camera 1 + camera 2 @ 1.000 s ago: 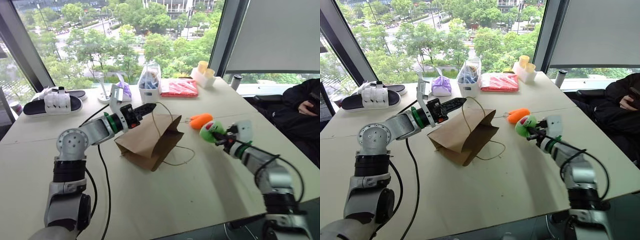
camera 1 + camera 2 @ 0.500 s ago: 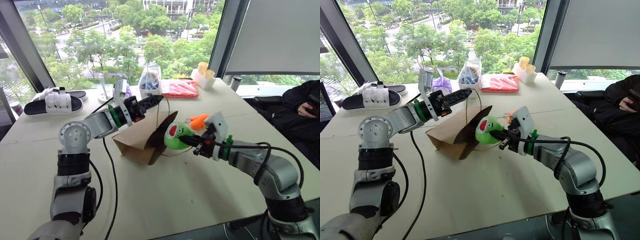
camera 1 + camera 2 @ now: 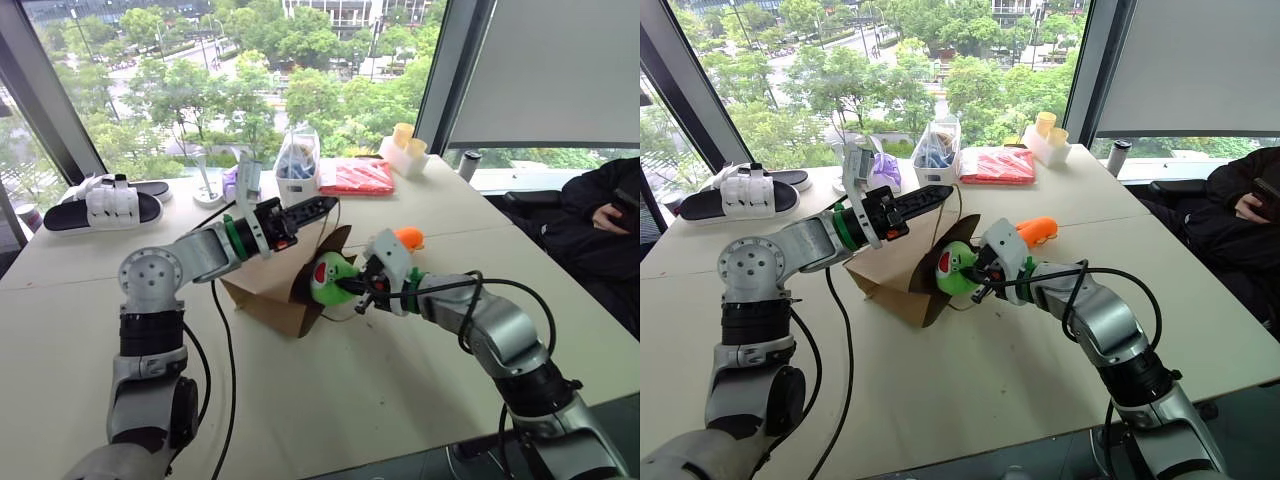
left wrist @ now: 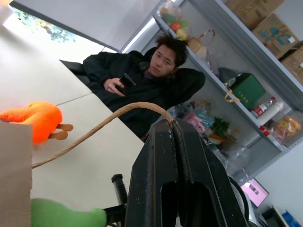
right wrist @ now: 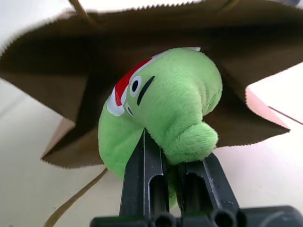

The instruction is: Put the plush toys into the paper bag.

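The lime green plush toy [image 3: 330, 280] is too shallow in the bag's opening, so the robot's left gripper should bring the twisted handle [image 4: 128, 109] toward the toy and lift the bag's opening open.
The brown paper bag [image 3: 262, 283] lies on its side on the table, its mouth facing right. My left gripper [image 3: 326, 205] is shut on one twisted handle [image 4: 113, 113] and holds the top edge of the mouth up. My right gripper [image 3: 347, 286] is shut on the lime green plush toy [image 3: 328, 275], which sits right at the open mouth with its white and red face toward me. The orange plush toy [image 3: 408, 237] lies on the table just behind my right wrist, apart from both grippers.
At the table's far side stand a clear plastic bag of blue items [image 3: 298, 160], a red packet [image 3: 357, 176], a purple pouch [image 3: 232, 180] and pale yellow cups [image 3: 405, 150]. Slippers [image 3: 105, 205] lie far left. A person [image 3: 610, 215] sits at the right. A black cable [image 3: 215, 330] crosses the table.
My right gripper has carried the green plush toy leftward from the table's right side to the bag's mouth. My left gripper has raised the handle a little, opening the mouth wider.
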Controlling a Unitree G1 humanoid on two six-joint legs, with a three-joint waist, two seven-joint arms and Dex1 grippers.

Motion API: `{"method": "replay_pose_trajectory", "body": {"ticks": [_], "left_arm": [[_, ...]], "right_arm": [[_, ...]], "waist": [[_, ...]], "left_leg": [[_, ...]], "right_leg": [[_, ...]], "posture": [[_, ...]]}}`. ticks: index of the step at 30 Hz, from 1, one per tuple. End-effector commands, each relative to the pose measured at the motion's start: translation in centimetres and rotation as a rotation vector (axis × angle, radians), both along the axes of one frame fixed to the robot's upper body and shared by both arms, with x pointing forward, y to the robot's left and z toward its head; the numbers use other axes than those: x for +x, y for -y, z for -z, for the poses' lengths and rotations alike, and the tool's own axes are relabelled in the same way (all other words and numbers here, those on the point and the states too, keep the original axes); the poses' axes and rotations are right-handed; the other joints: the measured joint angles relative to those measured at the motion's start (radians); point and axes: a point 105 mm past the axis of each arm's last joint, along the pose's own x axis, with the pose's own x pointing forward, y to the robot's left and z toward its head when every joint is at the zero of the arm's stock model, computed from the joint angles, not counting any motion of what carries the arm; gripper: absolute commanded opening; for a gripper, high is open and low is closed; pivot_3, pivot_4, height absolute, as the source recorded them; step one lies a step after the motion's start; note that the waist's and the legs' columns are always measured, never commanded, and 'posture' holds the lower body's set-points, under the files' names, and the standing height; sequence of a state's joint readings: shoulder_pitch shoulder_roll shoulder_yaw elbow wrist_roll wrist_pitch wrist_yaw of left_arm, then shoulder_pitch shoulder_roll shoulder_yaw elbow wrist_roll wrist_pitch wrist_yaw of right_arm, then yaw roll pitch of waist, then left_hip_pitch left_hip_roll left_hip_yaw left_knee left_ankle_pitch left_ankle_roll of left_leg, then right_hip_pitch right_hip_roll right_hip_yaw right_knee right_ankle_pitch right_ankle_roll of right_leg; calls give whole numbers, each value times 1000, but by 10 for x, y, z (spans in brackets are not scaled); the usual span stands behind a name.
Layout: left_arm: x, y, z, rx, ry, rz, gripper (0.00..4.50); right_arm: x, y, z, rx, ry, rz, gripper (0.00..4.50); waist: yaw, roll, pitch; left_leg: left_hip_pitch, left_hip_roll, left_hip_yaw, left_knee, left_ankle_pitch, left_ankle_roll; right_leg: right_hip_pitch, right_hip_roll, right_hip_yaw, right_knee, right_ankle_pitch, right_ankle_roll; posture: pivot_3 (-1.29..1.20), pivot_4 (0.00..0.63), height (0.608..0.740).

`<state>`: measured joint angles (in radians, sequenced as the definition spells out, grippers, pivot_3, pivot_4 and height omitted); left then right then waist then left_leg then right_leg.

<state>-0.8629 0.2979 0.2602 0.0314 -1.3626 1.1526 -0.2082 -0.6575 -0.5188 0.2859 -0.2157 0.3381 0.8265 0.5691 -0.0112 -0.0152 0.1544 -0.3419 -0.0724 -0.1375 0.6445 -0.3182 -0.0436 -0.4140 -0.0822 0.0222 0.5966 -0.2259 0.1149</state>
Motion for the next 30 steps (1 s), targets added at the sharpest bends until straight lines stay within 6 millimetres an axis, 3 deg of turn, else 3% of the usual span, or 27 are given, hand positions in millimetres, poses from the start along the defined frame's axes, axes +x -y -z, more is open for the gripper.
{"method": "replay_pose_trajectory", "body": {"ticks": [1, 8, 10, 19, 24, 26, 30], "left_arm": [[-12, 2, -14, -32, 54, 33, 0], [1, -4, -5, -2, 22, -50, 0], [6, -7, -3, 3, 8, -78, 0], [24, -24, 16, 49, -26, -169, 0], [22, -16, 19, 46, -32, -134, 0], [22, -13, 19, 43, -33, -121, 0], [20, -10, 5, -22, -31, -76, 0]], "right_arm": [[3, -16, -5, -58, 71, -47, 23], [11, -9, -14, -224, 232, -27, 23], [9, -6, -16, -199, 225, -25, 23], [-20, 40, -44, 399, 7, 87, 23], [-30, 64, -53, 566, -17, 146, 23], [-30, 66, -54, 566, -17, 160, 23], [-25, 50, -49, 332, 27, 122, 23]], "waist": [[0, 0, 0], [3, 0, 0], [2, 0, 0], [4, 0, 0], [3, 0, 0], [1, 0, 0], [-3, 0, 0]], "left_leg": [[0, 0, 0, 0, 0, 0], [0, -1, 0, 0, 0, 0], [0, -1, 0, 0, 0, 0], [0, 0, 0, -1, 0, 0], [0, 0, -1, 0, 0, 0], [0, 0, -1, -1, 0, 0], [1, 0, 1, -1, 0, 0]], "right_leg": [[0, 0, 0, 0, 0, 0], [0, 0, 0, 0, 0, 0], [0, 0, 0, 0, 0, 0], [0, 0, 0, 0, 0, 0], [0, 0, 0, 0, 0, 0], [1, 0, 0, 0, 0, 0], [0, 0, 0, 0, 0, 0]], "posture": [[0, 150, 740], [0, 150, 740], [0, 150, 740], [0, 150, 740], [0, 150, 740], [0, 150, 740], [0, 150, 740]]}}
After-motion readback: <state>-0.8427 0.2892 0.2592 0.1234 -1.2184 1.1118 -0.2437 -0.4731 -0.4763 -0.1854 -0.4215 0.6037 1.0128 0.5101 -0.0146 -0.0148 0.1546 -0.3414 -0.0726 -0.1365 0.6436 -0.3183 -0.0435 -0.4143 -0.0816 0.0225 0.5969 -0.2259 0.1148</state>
